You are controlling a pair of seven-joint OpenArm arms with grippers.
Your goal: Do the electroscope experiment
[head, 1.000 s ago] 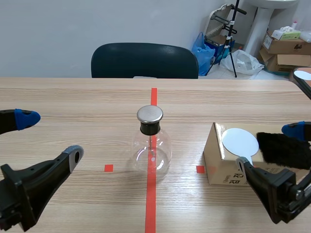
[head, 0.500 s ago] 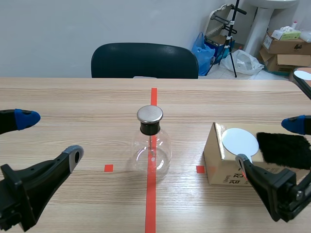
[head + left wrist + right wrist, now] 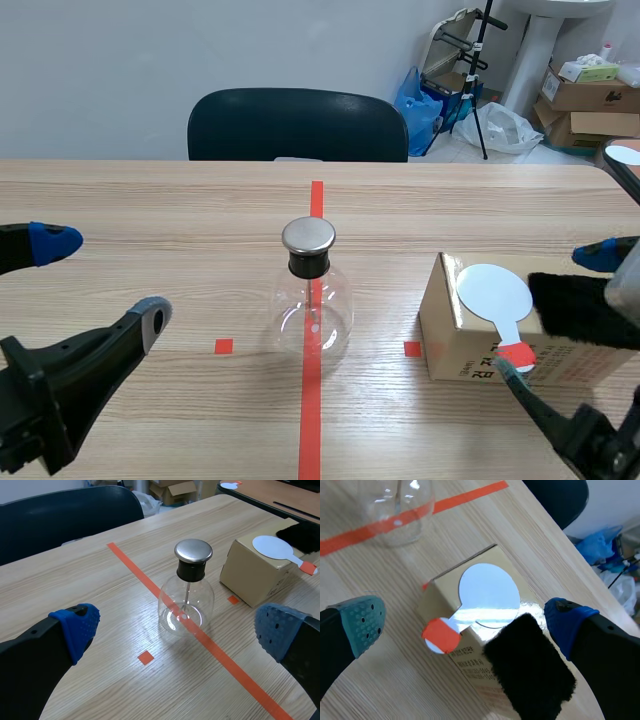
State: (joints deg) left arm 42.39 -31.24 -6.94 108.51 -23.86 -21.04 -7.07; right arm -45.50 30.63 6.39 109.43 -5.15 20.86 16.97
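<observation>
The red handle (image 3: 517,356) sticks straight out past the edge of the box, so the white disc (image 3: 494,292) will stay flat and rigid when I pick up the paddle by the end of its handle.
A round glass flask (image 3: 311,300) with a metal cap (image 3: 308,236) stands on the red tape line at the table's middle. To its right sits a small cardboard box (image 3: 450,340). On the box lie a white disc paddle (image 3: 494,292) with a red handle end (image 3: 516,355) and a black fur pad (image 3: 585,308). My right gripper (image 3: 555,312) hangs open over the box. In the right wrist view its fingers straddle the paddle (image 3: 487,592) and the fur pad (image 3: 530,665). My left gripper (image 3: 103,280) is open at the left, with the flask (image 3: 186,605) ahead of it.
A dark chair (image 3: 297,125) stands behind the table's far edge. Cardboard boxes (image 3: 585,85) and bags (image 3: 420,100) lie on the floor at the back right. Another table's corner (image 3: 622,160) shows at the right edge.
My right gripper's near finger has dropped lower, uncovering the paddle's red handle end, and its far fingertip has shifted slightly up. The left arm has kept still.
</observation>
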